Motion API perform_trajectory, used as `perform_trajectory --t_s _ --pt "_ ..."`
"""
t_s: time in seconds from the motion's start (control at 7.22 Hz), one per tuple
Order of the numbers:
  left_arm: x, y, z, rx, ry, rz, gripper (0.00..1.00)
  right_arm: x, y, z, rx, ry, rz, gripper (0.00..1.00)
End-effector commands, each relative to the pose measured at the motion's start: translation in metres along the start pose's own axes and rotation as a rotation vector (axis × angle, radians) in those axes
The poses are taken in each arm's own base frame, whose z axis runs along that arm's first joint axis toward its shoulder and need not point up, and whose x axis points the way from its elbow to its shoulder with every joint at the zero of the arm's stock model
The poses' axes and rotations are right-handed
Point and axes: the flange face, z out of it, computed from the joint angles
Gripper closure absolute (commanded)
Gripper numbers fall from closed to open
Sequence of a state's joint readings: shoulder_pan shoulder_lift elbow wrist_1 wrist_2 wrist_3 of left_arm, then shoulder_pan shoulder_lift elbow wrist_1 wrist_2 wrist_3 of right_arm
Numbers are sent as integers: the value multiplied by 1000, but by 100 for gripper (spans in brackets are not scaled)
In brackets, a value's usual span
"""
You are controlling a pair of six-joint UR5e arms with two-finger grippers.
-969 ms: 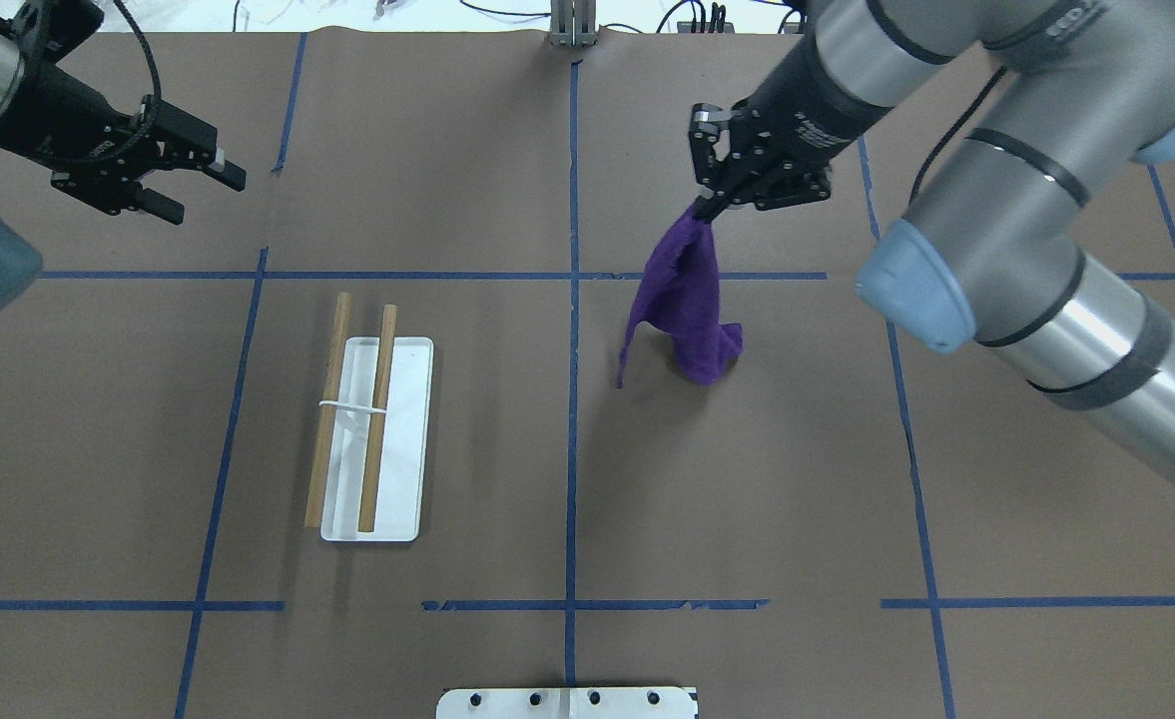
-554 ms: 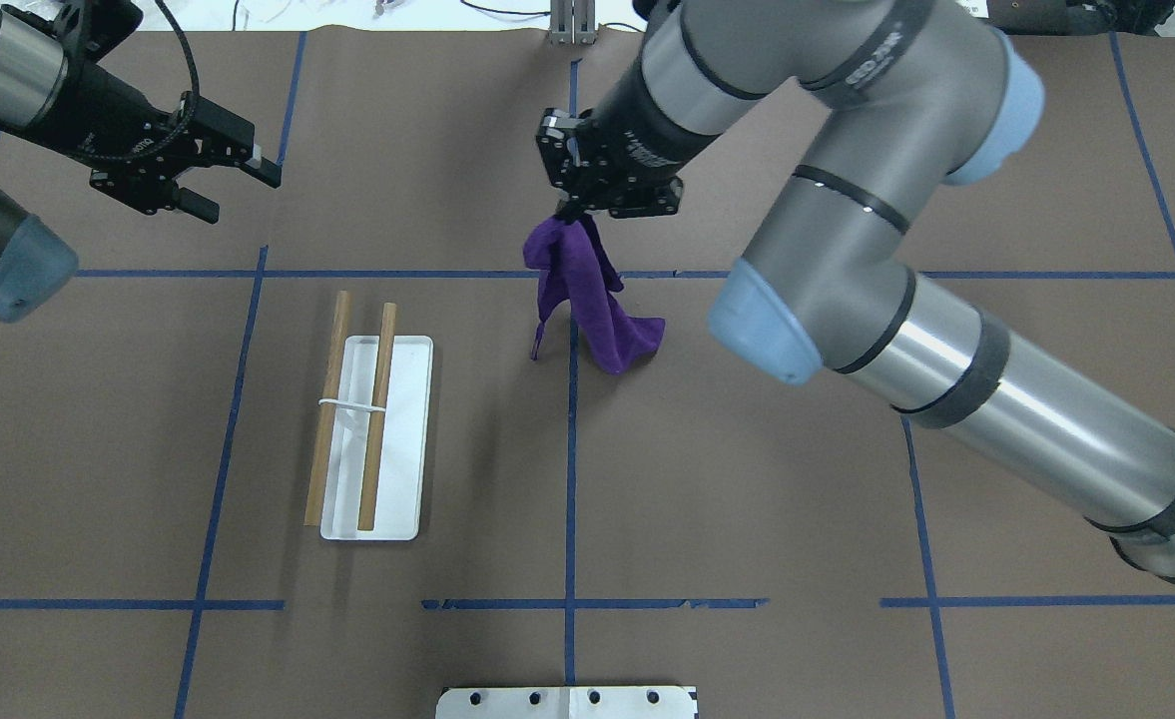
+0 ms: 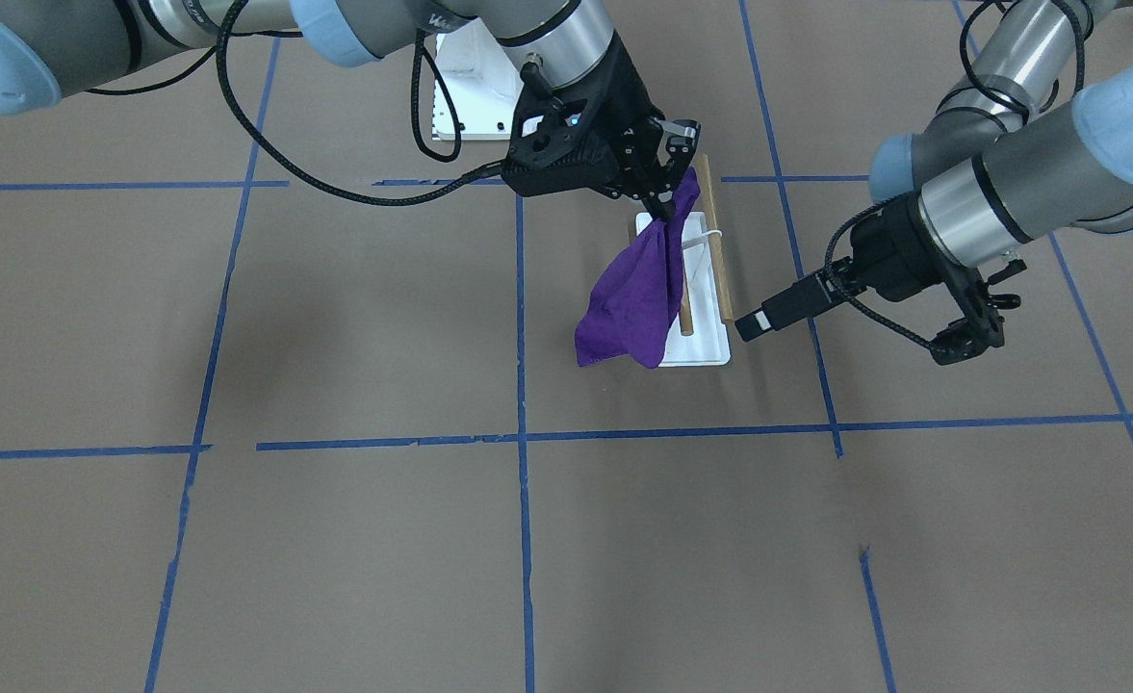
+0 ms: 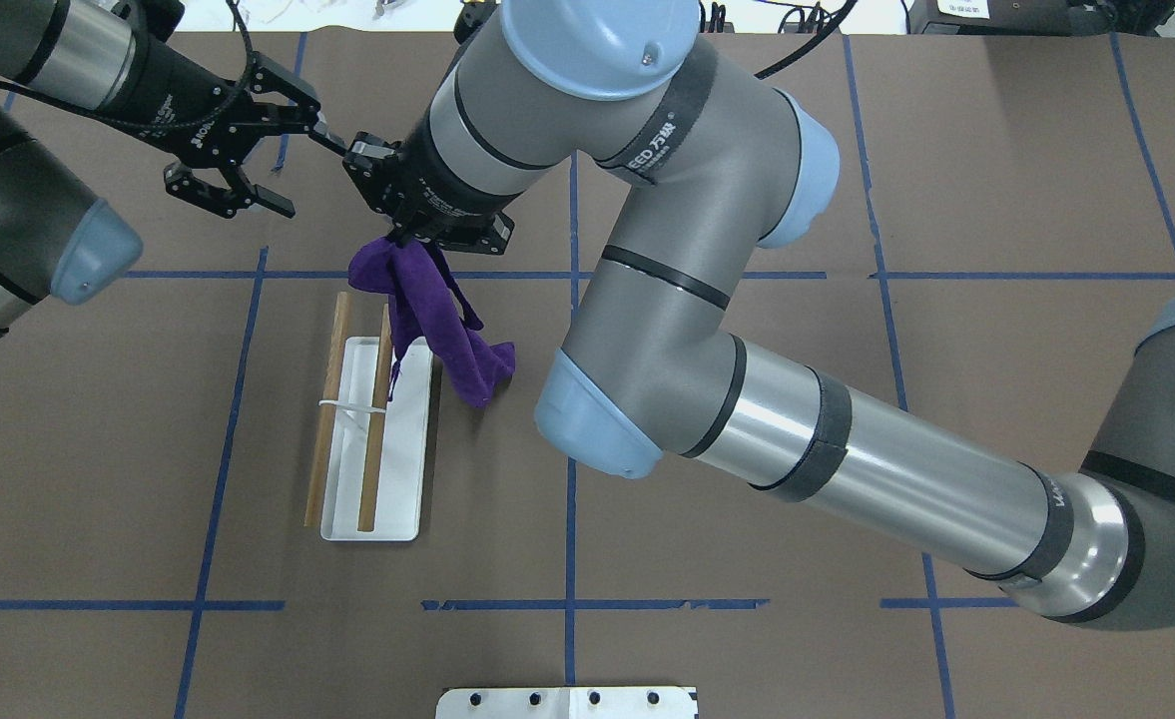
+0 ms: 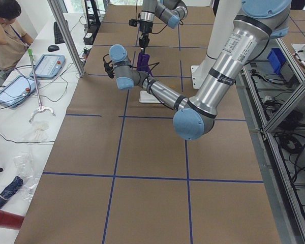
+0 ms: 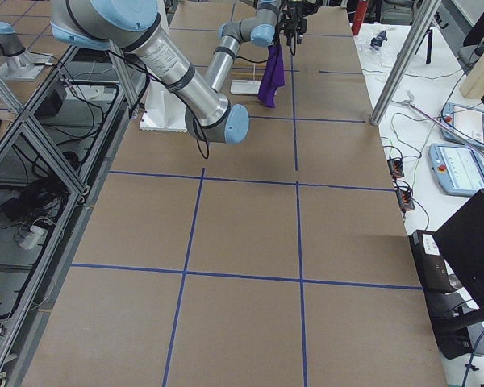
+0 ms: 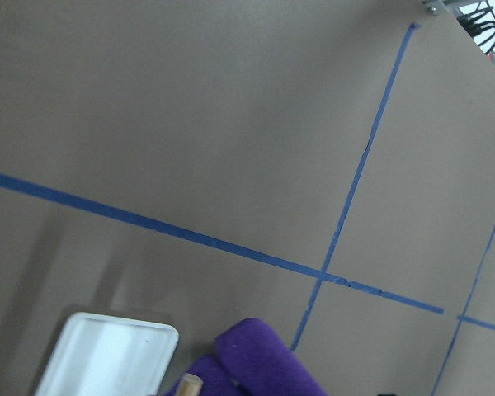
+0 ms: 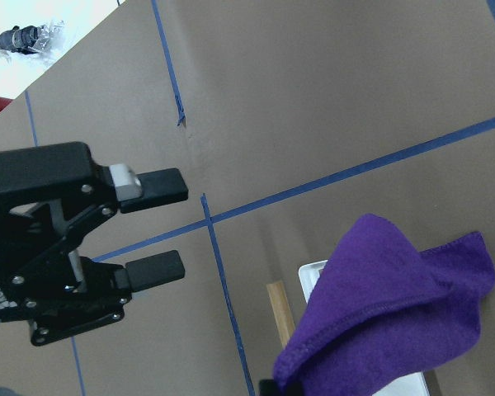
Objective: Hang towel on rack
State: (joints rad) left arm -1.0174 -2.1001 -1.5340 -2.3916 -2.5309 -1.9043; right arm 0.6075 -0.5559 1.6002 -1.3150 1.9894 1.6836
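The purple towel's lower end (image 3: 625, 336) droops loosely beside the rack, so I expect the towel (image 3: 652, 277) to fold over both wooden dowels when I pull it across.
My right gripper (image 4: 399, 236) is shut on the top corner of the purple towel (image 4: 432, 325). The towel hangs down past the far end of the rack; I cannot tell whether it touches the rack. The rack has a white base plate (image 4: 402, 469) and two wooden dowels (image 4: 325, 419). In the front view the towel (image 3: 631, 300) drapes over the base plate's (image 3: 706, 348) near left corner. My left gripper (image 4: 307, 178) is open and empty, just left of the right gripper. It also shows open in the right wrist view (image 8: 169, 227), beside the towel (image 8: 396, 309).
The white ribbed pedestal (image 4: 567, 702) sits at the table's far edge and shows by the robot's base in the front view (image 3: 475, 91). Blue tape lines (image 4: 572, 519) grid the brown table. A person (image 5: 5, 30) is at the desk beyond the table's far side.
My right arm has swept left with the towel, from right of the centre line to the rack's far end. My left gripper has moved right, toward the towel, and stays open.
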Motion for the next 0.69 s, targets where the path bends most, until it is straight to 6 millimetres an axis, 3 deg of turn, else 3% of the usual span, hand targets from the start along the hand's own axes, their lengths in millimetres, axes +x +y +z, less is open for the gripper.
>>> perform_trajectory --t_s 0.0,0.14,0.55 --pt "7 18 18 -33 -6 -68 14 -7 5 -2 3 -13 -2 100" --pt "7 28 27 -53 -14 -88 14 -8 5 -2 10 -18 -1 100" --pt "11 44 21 -66 -1 -126 23 -14 -2 -8 99 -84 87 100"
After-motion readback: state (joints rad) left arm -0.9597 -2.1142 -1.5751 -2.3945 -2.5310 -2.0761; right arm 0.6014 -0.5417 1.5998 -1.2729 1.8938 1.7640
